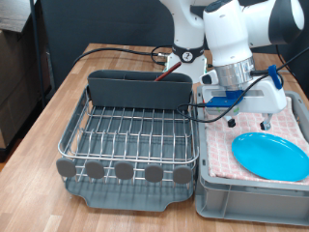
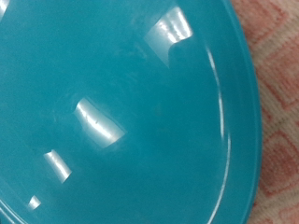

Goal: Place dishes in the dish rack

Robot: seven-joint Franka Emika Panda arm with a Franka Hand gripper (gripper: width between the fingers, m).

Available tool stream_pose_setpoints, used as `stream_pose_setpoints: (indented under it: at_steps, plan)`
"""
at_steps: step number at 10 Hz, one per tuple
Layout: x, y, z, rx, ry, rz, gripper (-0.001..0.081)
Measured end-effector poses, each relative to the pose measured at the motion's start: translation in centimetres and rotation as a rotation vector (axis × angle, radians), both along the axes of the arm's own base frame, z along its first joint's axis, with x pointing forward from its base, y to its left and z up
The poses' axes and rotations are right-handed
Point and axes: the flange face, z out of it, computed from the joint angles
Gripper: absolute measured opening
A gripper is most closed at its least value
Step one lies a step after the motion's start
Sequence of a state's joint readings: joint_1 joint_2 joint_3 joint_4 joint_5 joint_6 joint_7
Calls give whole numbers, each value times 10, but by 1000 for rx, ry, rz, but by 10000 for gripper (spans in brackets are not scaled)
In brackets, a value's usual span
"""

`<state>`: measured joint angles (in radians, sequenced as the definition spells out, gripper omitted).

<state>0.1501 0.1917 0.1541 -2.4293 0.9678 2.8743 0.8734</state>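
The cloth's far part is blocked from view by my gripper [image 1: 241,99], so I should expect the white cup hidden behind my gripper when I take the light-blue plate away.
The round light-blue plate [image 1: 271,156] lies flat on the pink checked cloth [image 1: 293,120] inside the grey crate [image 1: 249,198] at the exterior view's right. My gripper [image 1: 250,123] hangs just above the cloth, beside the plate's upper left edge, with its fingers spread apart and nothing between them. In the wrist view the plate [image 2: 121,112] fills nearly the whole picture, with cloth [image 2: 277,103] along one side; no fingers show there. The dish rack [image 1: 135,135] stands to the exterior view's left with no dishes showing in its wire basket. The white cup is out of view, and the wooden spoon's handle sticks up out of the rack's caddy.
The rack's dark grey caddy [image 1: 140,89] stands along its far side, round grey tabs [image 1: 125,171] line its near edge, and the drain tray [image 1: 135,196] sticks out below. Cables [image 1: 116,51] lie on the wooden table [image 1: 58,101] behind the rack.
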Motion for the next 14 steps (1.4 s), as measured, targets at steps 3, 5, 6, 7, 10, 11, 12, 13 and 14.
stream_pose_setpoints:
  at_steps: [3, 5, 6, 7, 10, 11, 12, 13, 14]
  plan:
    - [-4, -4, -9, 14, -17, 8, 803]
    - [-3, -4, -11, 23, -40, 30, 803]
    - [-1, -4, -11, 22, -47, 41, 803]
    - [2, -3, -11, 23, -49, 43, 803]
    - [7, -1, -15, 26, -53, 51, 803]
    - [9, -1, -16, 27, -56, 53, 803]
    - [11, 0, -17, 28, -57, 55, 803]
    - [12, 0, -18, 29, -58, 56, 803]
    - [12, 0, -18, 30, -60, 52, 803]
